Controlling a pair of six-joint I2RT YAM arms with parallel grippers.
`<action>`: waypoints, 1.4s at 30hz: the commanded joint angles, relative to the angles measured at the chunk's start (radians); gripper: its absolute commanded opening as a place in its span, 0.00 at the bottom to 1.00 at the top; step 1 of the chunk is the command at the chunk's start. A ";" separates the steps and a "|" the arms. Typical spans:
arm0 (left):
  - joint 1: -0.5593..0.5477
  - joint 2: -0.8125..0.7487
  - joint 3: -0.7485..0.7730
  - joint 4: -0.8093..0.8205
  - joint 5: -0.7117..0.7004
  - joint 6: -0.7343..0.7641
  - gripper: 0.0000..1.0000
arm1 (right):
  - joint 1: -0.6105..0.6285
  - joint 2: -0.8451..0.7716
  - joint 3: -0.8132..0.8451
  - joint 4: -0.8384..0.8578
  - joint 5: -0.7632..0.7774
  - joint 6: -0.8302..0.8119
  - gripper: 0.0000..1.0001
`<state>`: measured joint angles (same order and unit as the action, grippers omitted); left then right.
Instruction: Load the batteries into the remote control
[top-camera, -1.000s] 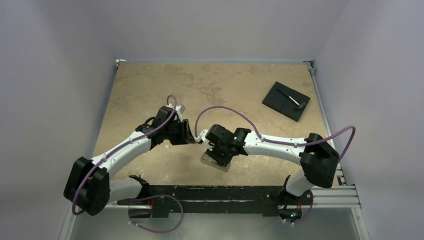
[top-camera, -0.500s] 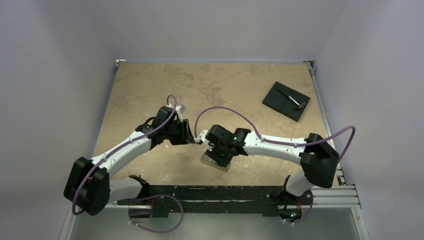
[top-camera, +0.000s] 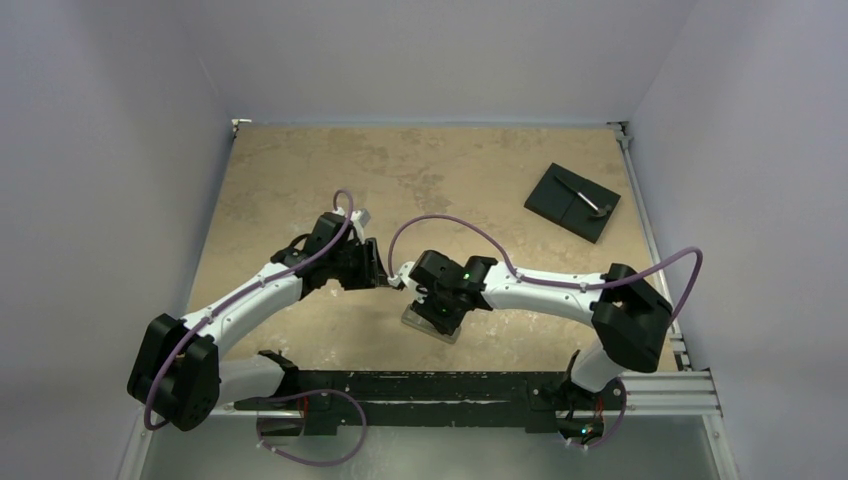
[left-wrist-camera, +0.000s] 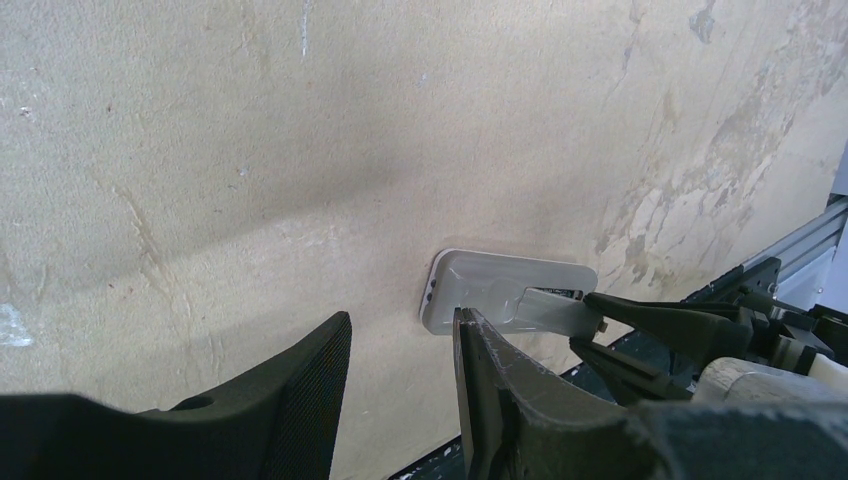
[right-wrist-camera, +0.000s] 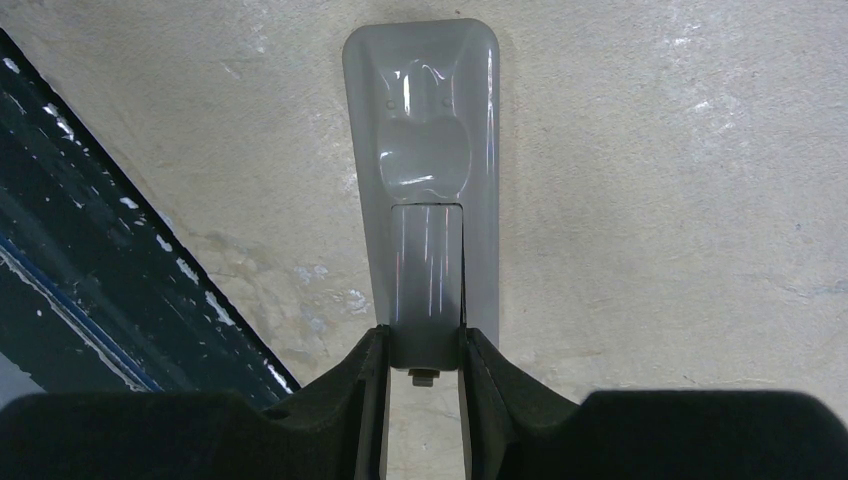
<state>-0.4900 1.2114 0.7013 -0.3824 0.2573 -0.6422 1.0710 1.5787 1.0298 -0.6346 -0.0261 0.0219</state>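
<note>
Next, I open my right gripper, then close its fingers and push the cover strip's tab end (right-wrist-camera: 425, 352) down, because it sticks up above the remote control's back.
The remote control (right-wrist-camera: 420, 90) lies grey back up near the table's front edge, also in the top view (top-camera: 432, 327) and the left wrist view (left-wrist-camera: 480, 288). My right gripper (right-wrist-camera: 424, 345) is shut on the narrow grey cover strip (right-wrist-camera: 427, 275), which lies along the remote's back over the compartment. My left gripper (left-wrist-camera: 400, 322) is open and empty above the table, a little way off from the remote. The right gripper's fingers (left-wrist-camera: 650, 318) show holding the strip (left-wrist-camera: 555, 312). The batteries are out of view.
A black square plate (top-camera: 572, 201) with a small metal tool on it lies at the back right. The dark front rail (right-wrist-camera: 90, 250) runs close beside the remote. Grey walls enclose the table on three sides.
The right arm's elbow has shifted slightly left. The grippers and the remote stay about where they were.
</note>
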 joint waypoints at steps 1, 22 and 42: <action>0.013 -0.003 0.033 0.034 0.014 0.015 0.42 | -0.005 0.012 0.022 -0.002 -0.032 -0.017 0.00; 0.019 0.005 0.038 0.030 0.018 0.018 0.42 | -0.005 0.026 0.018 0.055 -0.002 -0.017 0.23; 0.019 0.008 0.041 0.028 0.023 0.012 0.42 | -0.005 0.027 0.021 0.069 0.003 -0.017 0.46</action>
<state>-0.4778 1.2137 0.7013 -0.3820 0.2630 -0.6422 1.0668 1.6127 1.0298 -0.5972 -0.0360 0.0181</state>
